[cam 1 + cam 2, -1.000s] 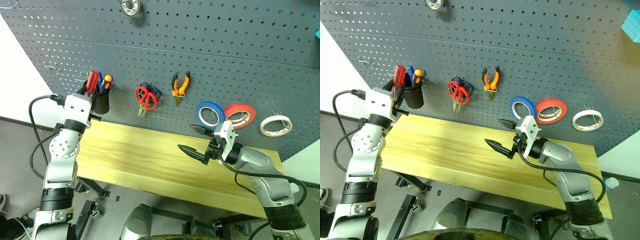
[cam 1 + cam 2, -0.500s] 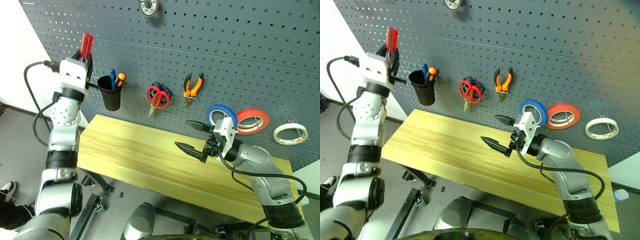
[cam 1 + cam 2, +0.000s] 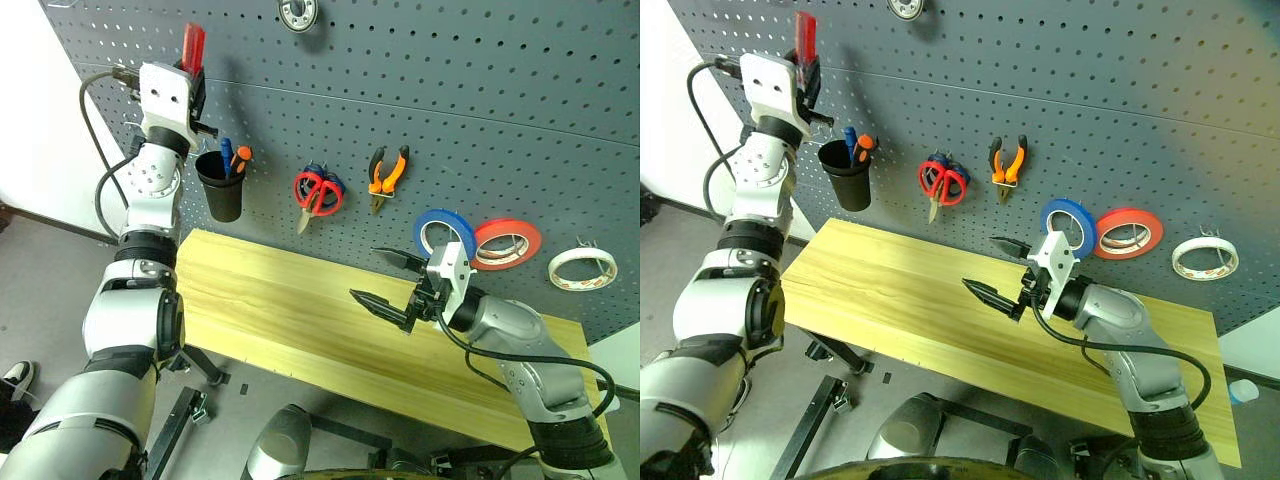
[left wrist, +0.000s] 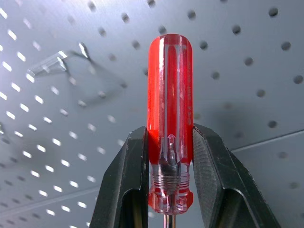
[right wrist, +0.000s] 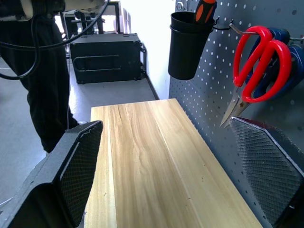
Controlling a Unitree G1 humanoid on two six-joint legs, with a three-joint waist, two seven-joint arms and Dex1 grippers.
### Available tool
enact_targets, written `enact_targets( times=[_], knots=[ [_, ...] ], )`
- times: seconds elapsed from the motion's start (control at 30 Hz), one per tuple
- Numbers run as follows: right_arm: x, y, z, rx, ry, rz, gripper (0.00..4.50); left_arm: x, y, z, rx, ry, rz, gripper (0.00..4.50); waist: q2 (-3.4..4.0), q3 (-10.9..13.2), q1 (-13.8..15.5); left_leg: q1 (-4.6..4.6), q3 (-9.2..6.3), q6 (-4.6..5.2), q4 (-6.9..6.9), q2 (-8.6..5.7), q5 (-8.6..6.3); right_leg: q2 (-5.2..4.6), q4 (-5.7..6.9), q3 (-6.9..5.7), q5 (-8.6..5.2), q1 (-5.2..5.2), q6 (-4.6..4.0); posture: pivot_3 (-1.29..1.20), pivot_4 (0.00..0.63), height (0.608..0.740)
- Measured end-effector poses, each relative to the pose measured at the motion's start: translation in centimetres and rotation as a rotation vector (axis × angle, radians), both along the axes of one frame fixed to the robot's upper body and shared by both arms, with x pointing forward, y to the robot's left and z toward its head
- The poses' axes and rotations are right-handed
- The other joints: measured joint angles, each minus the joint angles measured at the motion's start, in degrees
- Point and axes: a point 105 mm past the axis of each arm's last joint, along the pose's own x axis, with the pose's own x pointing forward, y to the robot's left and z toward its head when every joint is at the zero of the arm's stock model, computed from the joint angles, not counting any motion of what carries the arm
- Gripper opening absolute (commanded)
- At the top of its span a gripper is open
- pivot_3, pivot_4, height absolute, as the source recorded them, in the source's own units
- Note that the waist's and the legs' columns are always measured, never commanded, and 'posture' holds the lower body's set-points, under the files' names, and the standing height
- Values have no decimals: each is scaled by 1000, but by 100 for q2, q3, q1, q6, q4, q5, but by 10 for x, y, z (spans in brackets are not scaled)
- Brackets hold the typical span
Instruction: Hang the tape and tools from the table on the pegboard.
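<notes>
The slim screwdriver's red handle is up and there is room in the black cup's opening, so my left gripper should keep moving down and let go of the screwdriver there.
My left gripper is shut on the red handle of the slim screwdriver, which I hold high against the upper left of the dark grey pegboard, handle up. A wire hook sits close beside it. On the pegboard hang the red-handled scissors, the orange-and-black pliers and, far right, the whitish tape. My right gripper hovers open and empty over the light wood table.
A black cup with a blue and an orange screwdriver hangs below my left hand. A blue roll and a red-orange roll hang right of the pliers. A round metal part sits at the top.
My left arm has lifted the red screwdriver from beside the black cup up to the upper pegboard. The head view has swung too. The right gripper has stayed put.
</notes>
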Motion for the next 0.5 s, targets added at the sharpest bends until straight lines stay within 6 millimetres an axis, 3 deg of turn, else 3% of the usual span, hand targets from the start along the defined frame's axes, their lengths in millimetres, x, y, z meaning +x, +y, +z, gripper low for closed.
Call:
enact_targets(
  times=[0.5],
  knots=[
    [-8,-3,-5,-6,26,-44,4500,11,-12,-25,-44,117,-45,905,-2,-1,-282,1,-1,0,1,0,0,0,1,1,0,2,0,343,0,740]
  ],
)
